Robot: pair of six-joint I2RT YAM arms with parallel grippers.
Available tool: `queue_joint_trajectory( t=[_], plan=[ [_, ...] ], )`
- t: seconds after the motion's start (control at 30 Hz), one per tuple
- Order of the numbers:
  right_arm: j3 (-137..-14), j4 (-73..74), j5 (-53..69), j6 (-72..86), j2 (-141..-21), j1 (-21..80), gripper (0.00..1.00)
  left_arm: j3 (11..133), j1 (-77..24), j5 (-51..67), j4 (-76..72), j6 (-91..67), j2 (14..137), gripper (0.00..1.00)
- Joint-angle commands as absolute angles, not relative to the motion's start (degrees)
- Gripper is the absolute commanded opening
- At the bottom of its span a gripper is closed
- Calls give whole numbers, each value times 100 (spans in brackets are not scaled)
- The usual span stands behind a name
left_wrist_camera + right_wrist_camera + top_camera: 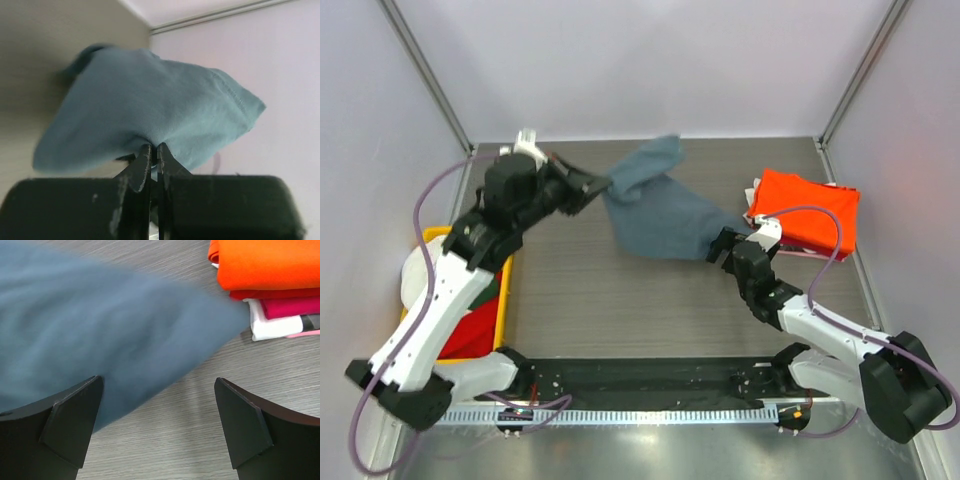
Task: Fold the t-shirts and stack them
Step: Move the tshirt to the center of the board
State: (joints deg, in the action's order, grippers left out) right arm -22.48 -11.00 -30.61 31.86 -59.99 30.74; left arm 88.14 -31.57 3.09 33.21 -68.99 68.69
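I expect the slate blue-grey t-shirt to open out to the yellow bin when I spread it, as a loose flap is folded over by my left gripper.
The slate blue-grey t-shirt hangs lifted over the middle back of the table. My left gripper is shut on its left edge; the left wrist view shows the cloth pinched between the closed fingers. My right gripper is open and empty just by the shirt's right end; the right wrist view shows the blurred blue cloth ahead of the left finger. A stack of folded t-shirts with the orange one on top lies at the right; red and white ones show under it.
A yellow plastic bin at the left edge holds red, white and dark green cloth. The grey walls of the cell stand close behind and beside the table.
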Motion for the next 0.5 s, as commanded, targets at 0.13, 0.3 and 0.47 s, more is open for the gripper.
queue_joint_trajectory(
  t=[0.13, 0.3, 0.47],
  plan=[
    [-2171, -1248, -3410, 3226, -5704, 3050, 100, 4188, -3120, -430, 3023, -7057, 4336, 10],
    [-2136, -1353, -3016, 3068, -5757, 3050, 98, 3129, -3129, -1308, 4251, -7067, 2780, 92],
    [-2276, -1398, -2786, 2997, -6151, 3050, 88, 3436, -3129, -1661, 4281, -6277, 2328, 100]
  ],
)
